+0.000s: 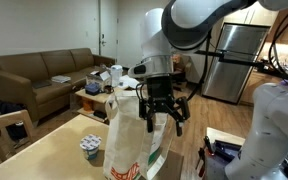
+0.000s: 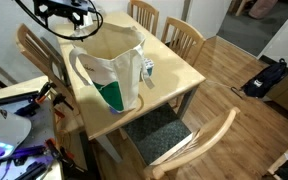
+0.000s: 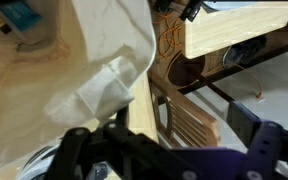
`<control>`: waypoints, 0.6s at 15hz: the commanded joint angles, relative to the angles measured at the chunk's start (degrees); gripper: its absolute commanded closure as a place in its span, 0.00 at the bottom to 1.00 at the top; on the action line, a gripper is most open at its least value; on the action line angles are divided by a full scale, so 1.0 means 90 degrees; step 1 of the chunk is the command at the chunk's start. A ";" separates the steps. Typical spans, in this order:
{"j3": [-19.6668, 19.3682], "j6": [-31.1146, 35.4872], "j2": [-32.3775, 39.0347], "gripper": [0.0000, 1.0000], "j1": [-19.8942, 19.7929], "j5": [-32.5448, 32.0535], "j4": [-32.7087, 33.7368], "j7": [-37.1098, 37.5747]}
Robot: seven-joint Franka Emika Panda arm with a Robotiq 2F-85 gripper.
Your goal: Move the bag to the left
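The thin rim (image 3: 102,92) bends over softly. The bag (image 1: 127,145) will bunch into a narrow peak at my gripper and come along when I pull.
The bag (image 1: 132,140) is a cream-white soft shopping bag with red-orange and green print. It stands open on the light wood table (image 1: 54,150), and also shows in an exterior view (image 2: 114,72). My gripper (image 1: 164,112) hangs just above the bag's top rim, at its far side, fingers spread and empty. In an exterior view the gripper (image 2: 72,20) is above the bag's back edge. In the wrist view the bag's fabric (image 3: 74,70) fills the left, and my gripper (image 3: 162,138) shows only a chair and the table edge between its fingers.
A small patterned cup (image 1: 91,150) stands on the table next to the bag (image 2: 147,68). Wooden chairs (image 2: 184,35) surround the table (image 2: 184,80). A brown sofa (image 1: 39,80), a steel fridge (image 1: 229,60) and a black bag on the floor (image 2: 266,75) are further off.
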 commanded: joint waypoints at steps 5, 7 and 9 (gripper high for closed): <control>-0.0180 0.0585 -0.0561 0.00 0.0041 -0.0133 -0.0052 0.0152; -0.0242 0.0675 -0.0630 0.00 0.0048 -0.0088 -0.0089 0.0232; -0.0231 0.0708 -0.0693 0.00 -0.0020 -0.0269 -0.0189 0.0535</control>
